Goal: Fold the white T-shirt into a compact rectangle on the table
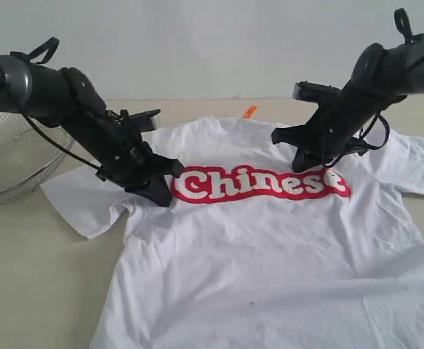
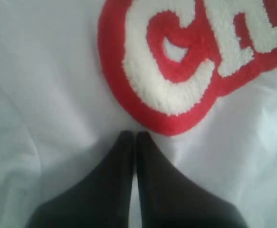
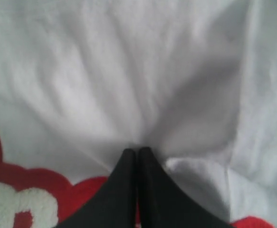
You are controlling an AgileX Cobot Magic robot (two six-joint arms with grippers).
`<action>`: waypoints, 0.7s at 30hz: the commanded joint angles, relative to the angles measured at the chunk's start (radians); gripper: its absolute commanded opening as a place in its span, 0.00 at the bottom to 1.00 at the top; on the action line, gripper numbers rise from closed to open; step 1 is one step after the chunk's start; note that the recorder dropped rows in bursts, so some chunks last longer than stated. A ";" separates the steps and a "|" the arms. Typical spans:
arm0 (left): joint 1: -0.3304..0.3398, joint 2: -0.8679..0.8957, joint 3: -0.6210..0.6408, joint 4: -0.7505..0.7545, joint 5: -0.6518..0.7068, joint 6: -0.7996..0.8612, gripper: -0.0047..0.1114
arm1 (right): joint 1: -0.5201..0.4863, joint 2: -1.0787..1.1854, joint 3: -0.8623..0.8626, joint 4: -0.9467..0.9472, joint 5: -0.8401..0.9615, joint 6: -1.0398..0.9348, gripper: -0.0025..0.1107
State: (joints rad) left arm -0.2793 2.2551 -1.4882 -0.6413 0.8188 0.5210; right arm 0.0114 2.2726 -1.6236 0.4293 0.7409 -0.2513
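Note:
Creases bunch above the last letters (image 1: 342, 169), so my left gripper should back up from the first letter to the T-shirt's shoulder (image 1: 186, 149) and press there while my right gripper pulls.
The white T-shirt (image 1: 270, 254) lies spread flat, chest up, on the table (image 1: 37, 276), with the red lettering (image 1: 259, 183) across it and an orange neck tag (image 1: 249, 111) at the far collar. My left gripper (image 1: 164, 195) (image 2: 134, 135) is shut, its tips pressed on the cloth just beside the first letter (image 2: 176, 71). My right gripper (image 1: 319, 166) (image 3: 137, 151) is shut on a pinch of shirt fabric (image 3: 128, 71) just above the last letters. Creases in the cloth run together at its tips.
A wire mesh basket (image 1: 8, 160) stands at the far left of the table beside the left arm. The shirt's right sleeve (image 1: 422, 167) reaches the frame's right edge. A pale wall rises behind the table.

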 commanded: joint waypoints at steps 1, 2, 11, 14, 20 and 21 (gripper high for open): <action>-0.013 0.032 0.041 0.063 0.095 0.004 0.08 | -0.002 -0.009 0.006 -0.033 0.092 -0.028 0.02; -0.013 0.025 0.041 0.061 0.108 0.010 0.08 | -0.002 -0.011 0.006 -0.039 0.100 -0.028 0.02; -0.010 -0.116 0.032 0.055 0.013 0.026 0.08 | -0.002 -0.115 0.006 -0.019 -0.038 -0.027 0.02; 0.000 -0.129 -0.011 0.058 -0.036 0.024 0.08 | -0.002 -0.130 -0.019 -0.017 -0.103 -0.027 0.02; 0.014 -0.048 -0.163 0.056 -0.001 -0.011 0.08 | -0.002 -0.059 -0.124 -0.017 -0.109 0.009 0.02; 0.014 -0.026 -0.191 0.056 0.018 -0.011 0.08 | -0.002 -0.043 -0.135 -0.017 -0.105 0.009 0.02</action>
State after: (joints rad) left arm -0.2686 2.1823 -1.6181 -0.5878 0.8023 0.5244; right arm 0.0114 2.1971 -1.7259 0.4113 0.6326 -0.2511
